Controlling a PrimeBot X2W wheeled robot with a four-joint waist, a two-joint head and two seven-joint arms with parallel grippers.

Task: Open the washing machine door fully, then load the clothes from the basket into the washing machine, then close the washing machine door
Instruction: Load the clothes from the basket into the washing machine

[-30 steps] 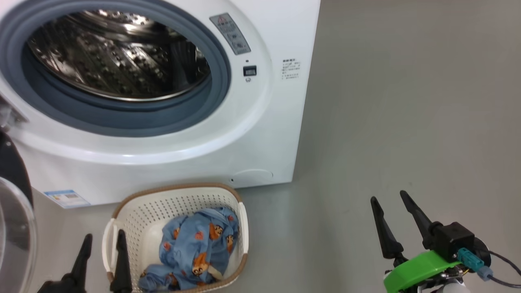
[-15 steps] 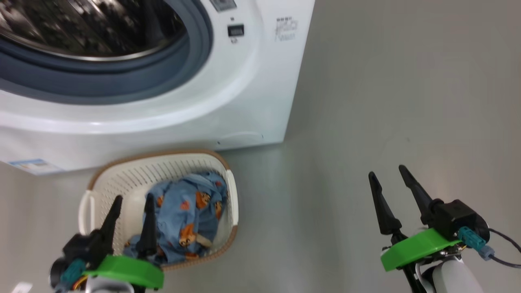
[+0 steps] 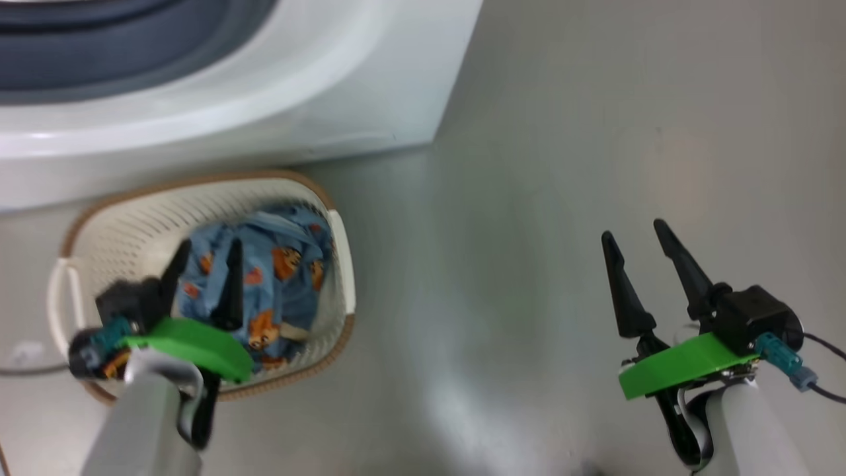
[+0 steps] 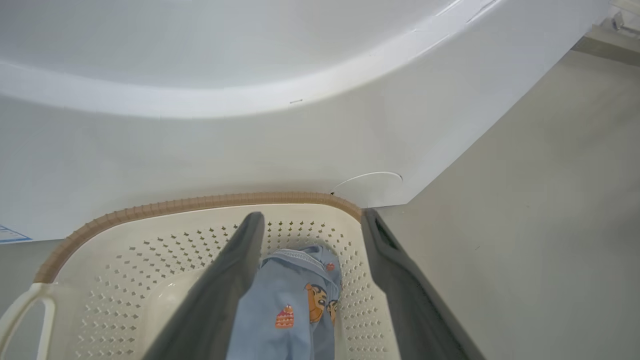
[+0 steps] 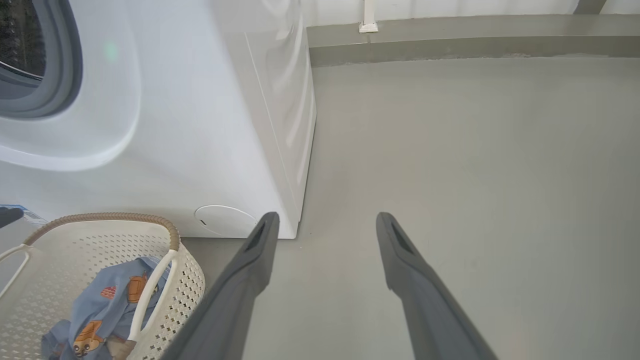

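Note:
The clothes (image 3: pixel 258 277) are bunched up in loose folds (image 3: pixel 277 230), and my left gripper can pinch only a small part of them. The rest of the piece I grip next will therefore unfold and hang out of the washing machine when I first load it, and I will need to push it in afterwards.
The cream basket (image 3: pixel 112 228) with a brown rim stands on the floor against the white washing machine (image 3: pixel 357 92). Light-blue printed clothes (image 3: pixel 281 264) lie bunched in its right half. My left gripper (image 3: pixel 209 246) hangs open above the basket, its fingers over the clothes and apart from them. In the left wrist view, the clothes (image 4: pixel 290 300) show between the spread fingers of the left gripper (image 4: pixel 312 217). My right gripper (image 3: pixel 633 231) is open over bare floor, far right of the basket. The washing machine door is out of view.
Grey floor (image 3: pixel 529 165) stretches right of the machine and basket. The right wrist view shows the machine's side panel (image 5: pixel 280 110), its blue-grey gasket (image 5: pixel 65 65), the basket (image 5: pixel 100 218) and a low wall ledge (image 5: pixel 450 45) at the back.
The head camera has tilted down, so the drum has slid out of the top. My left gripper has moved from beside the basket's left handle to over the clothes. The right gripper has moved lower.

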